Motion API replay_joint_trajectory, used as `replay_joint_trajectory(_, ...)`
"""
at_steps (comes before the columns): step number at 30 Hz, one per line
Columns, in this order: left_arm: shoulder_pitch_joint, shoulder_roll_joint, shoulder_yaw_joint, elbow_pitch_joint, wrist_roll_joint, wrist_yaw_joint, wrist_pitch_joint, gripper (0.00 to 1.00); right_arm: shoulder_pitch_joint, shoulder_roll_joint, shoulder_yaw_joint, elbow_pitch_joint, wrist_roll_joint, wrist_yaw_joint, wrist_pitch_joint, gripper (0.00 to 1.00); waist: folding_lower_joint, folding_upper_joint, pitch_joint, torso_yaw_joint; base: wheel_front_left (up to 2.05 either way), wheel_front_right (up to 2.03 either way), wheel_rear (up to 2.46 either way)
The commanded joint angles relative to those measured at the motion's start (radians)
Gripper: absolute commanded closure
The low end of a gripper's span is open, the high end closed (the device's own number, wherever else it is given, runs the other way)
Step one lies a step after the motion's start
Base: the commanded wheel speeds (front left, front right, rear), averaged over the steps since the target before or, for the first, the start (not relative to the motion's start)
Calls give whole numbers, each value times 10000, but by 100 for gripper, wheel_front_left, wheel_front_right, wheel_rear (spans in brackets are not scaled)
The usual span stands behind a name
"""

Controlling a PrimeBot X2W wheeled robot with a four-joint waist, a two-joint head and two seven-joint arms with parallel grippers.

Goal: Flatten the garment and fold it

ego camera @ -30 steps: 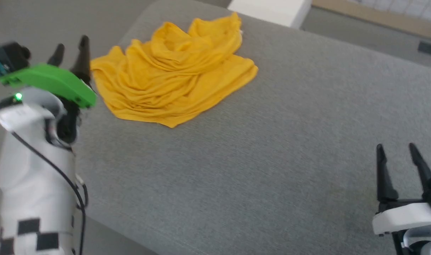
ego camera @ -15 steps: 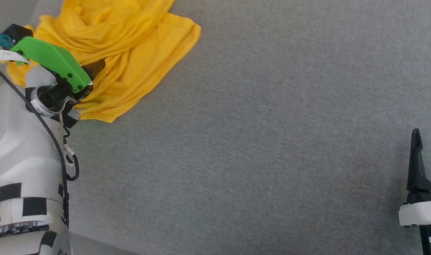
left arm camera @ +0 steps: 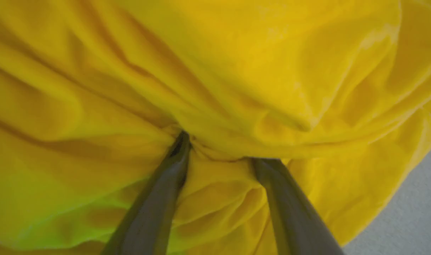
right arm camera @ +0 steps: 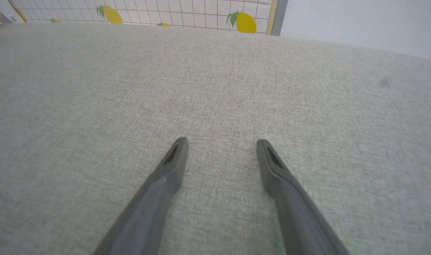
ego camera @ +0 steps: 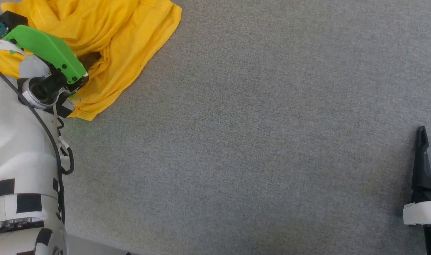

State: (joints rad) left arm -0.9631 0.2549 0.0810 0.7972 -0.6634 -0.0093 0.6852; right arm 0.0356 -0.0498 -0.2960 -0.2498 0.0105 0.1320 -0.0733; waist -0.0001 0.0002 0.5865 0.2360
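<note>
My gripper will pull the garment's corner fold. The garment [ego camera: 144,46] lies bunched in limp folds [ego camera: 100,32], so it will spread out wide but keep a doubled-over corner.
The garment [ego camera: 105,35], mustard-yellow and crumpled in thick folds, lies at the top left of the head view; its printed front is hidden. My left arm's green wrist cover [ego camera: 45,49] lies over the cloth's near-left part. In the left wrist view my left gripper [left arm camera: 220,152] is open and thrust into the garment [left arm camera: 236,71], cloth bunched between its fingers [left arm camera: 159,198] and one tip buried under a fold. My right gripper [right arm camera: 220,141] hangs open over bare grey fabric, far right of the garment. One of its fingers [ego camera: 421,159] shows at the head view's right edge.
A wide grey upholstered surface [ego camera: 243,141] carries everything. Its near edge [ego camera: 95,242] runs along the lower left of the head view. Beyond its far edge, the right wrist view shows a tiled panel with lemon prints [right arm camera: 187,14] and a pale wall [right arm camera: 360,21].
The head camera has tilted, shifting the whole picture. My left gripper went from beside the garment's left edge into its folds. The right gripper stays open near the front right.
</note>
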Motion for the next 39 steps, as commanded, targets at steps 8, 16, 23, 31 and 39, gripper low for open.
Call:
replay_joint_trajectory(8,348,-135,13,-379,386,-739,-3445,100,-105,-4,233,440,142,-13,-106,0,1,-2,-971,394,0,0,0)
replay_joint_trajectory(16,-853,315,-233,-958,1194,-835,-5834,100,-77,-4,592,1392,484,-13,-385,0,1,-2,-2513,506,0,0,0)
replay_joint_trajectory(23,-2666,315,-972,-1604,1394,-1044,-5640,100,-82,-4,883,2257,852,-13,-805,0,1,-2,-3650,131,0,0,0)
replay_joint_trajectory(31,-3639,-620,-2329,-2149,383,-1206,-5010,100,-247,-4,1016,3108,1154,-13,-1272,0,1,-2,-4718,-939,0,0,0)
replay_joint_trajectory(39,-1703,-1528,-3814,-2625,-878,-1212,-4568,100,-64,-4,695,3392,1152,-13,-1462,0,1,-2,-5140,-2047,0,0,0)
